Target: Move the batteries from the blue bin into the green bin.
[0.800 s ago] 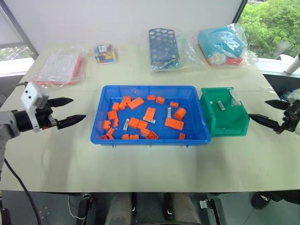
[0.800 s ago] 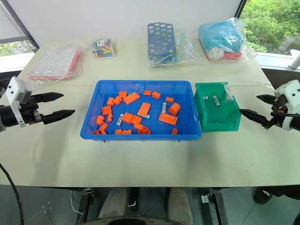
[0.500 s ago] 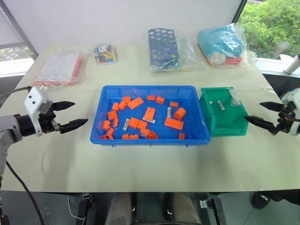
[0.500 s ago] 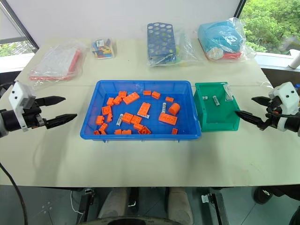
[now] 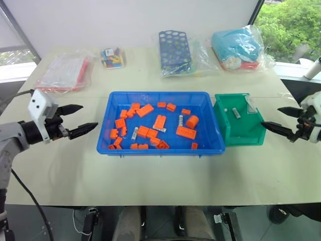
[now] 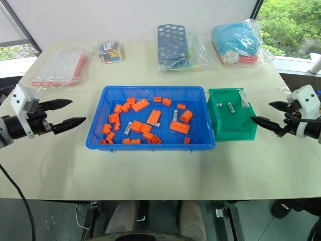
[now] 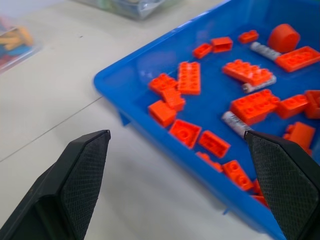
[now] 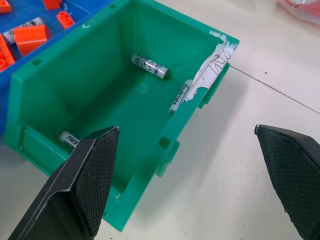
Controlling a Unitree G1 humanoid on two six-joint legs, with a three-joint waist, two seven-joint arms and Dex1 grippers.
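The battery [image 5: 135, 133] nearest my left gripper has both ends clear of orange blocks, so my right gripper should keep reaching toward that battery until its fingers straddle it.
The blue bin [image 5: 160, 94] sits mid-table and holds many orange blocks [image 5: 186, 132]. Among them lie slim silver batteries [image 5: 134, 133], [image 5: 181, 120]; the left wrist view shows one beside a block [image 7: 236, 123]. The green bin [image 5: 241, 136] stands against the blue bin's right side with batteries [image 8: 149, 66], [image 8: 67, 139] on its floor. My left gripper [image 5: 90, 115] hovers open and empty, left of the blue bin and pointing at it. My right gripper [image 5: 270, 116] is open and empty just right of the green bin, pointing at it.
Along the far edge of the table lie a bagged dark-blue rack with round holes [image 5: 175, 50], a small bag of coloured blocks [image 5: 113, 57], a flat bag with red trim [image 5: 65, 73] and a teal bundle in plastic [image 5: 238, 47].
Both grippers have edged slightly inward, the left toward the blue bin and the right toward the green bin. Both stay open. The bins and their contents have not moved.
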